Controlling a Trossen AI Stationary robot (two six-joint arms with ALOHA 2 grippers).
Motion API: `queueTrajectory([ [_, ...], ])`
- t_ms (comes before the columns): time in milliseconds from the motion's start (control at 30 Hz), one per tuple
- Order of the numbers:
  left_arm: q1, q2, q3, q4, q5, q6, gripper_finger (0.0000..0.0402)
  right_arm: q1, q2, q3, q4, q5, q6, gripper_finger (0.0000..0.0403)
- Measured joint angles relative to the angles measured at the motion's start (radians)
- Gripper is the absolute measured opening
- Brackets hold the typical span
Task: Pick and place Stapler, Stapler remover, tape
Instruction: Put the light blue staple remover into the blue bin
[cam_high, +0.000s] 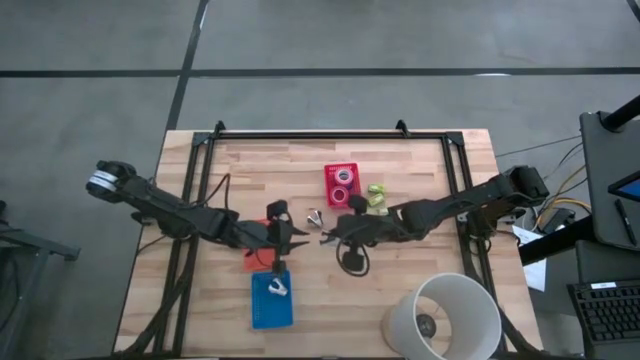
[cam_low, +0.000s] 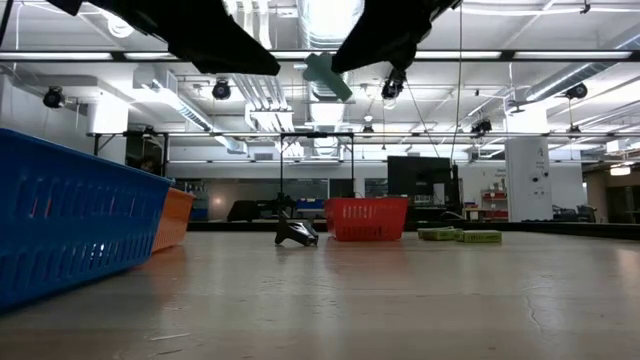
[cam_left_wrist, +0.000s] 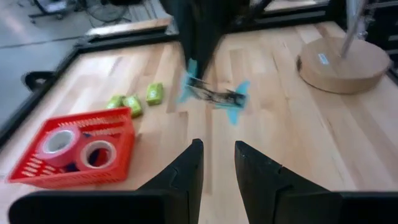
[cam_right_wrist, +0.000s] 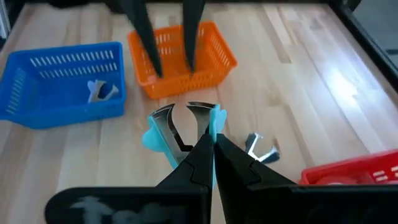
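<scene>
I see one blue grip (cam_left_wrist: 236, 102) sticking out free, so I expect the light-blue staple remover (cam_left_wrist: 213, 94) to stay spread open when I carry it by that grip.
My right gripper (cam_right_wrist: 211, 142) is shut on a light-blue staple remover (cam_right_wrist: 163, 129), held in the air above mid-table (cam_low: 328, 77). My left gripper (cam_left_wrist: 217, 154) is open and empty, hovering over the orange basket (cam_right_wrist: 180, 55), facing the right gripper (cam_high: 330, 236). A second staple remover (cam_right_wrist: 261, 149) lies on the wood near the red basket (cam_left_wrist: 74, 149). That basket holds two tape rolls (cam_left_wrist: 96, 152). A third remover (cam_right_wrist: 102, 91) lies in the blue basket (cam_high: 272, 298). Three small green pieces (cam_left_wrist: 134, 99) lie beside the red basket. My right gripper pinches the light-blue staple remover between its two fingers at the blue plastic grip (cam_right_wrist: 216, 121), at the end away from the metal claws (cam_right_wrist: 163, 118). The fingers come from the table's right side. The remover is lifted clear of the table, claws pointing away from the gripper.
A big white cylinder (cam_high: 445, 315) stands at the near right corner. A dark cable loops from the right arm near mid-table. A black frame (cam_high: 320, 135) runs along the far and side edges of the wooden table. Bare wood shows between the baskets.
</scene>
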Motion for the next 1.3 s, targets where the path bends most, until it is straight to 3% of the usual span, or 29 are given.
queueTrajectory([
  [767, 0.011, 0.128, 0.102, -0.002, 0.012, 0.034, 0.0091, 0.000, 0.000, -0.017, 0.091, 0.050, -0.004, 0.0008],
  [1100, 0.012, 0.127, 0.109, -0.002, 0.006, 0.062, 0.0011, 0.002, 0.000, -0.017, 0.084, 0.046, -0.003, 0.0008],
  [1300, 0.012, 0.127, 0.109, -0.006, 0.008, 0.075, 0.0009, 0.002, 0.000, -0.020, 0.083, 0.037, -0.001, 0.0008],
])
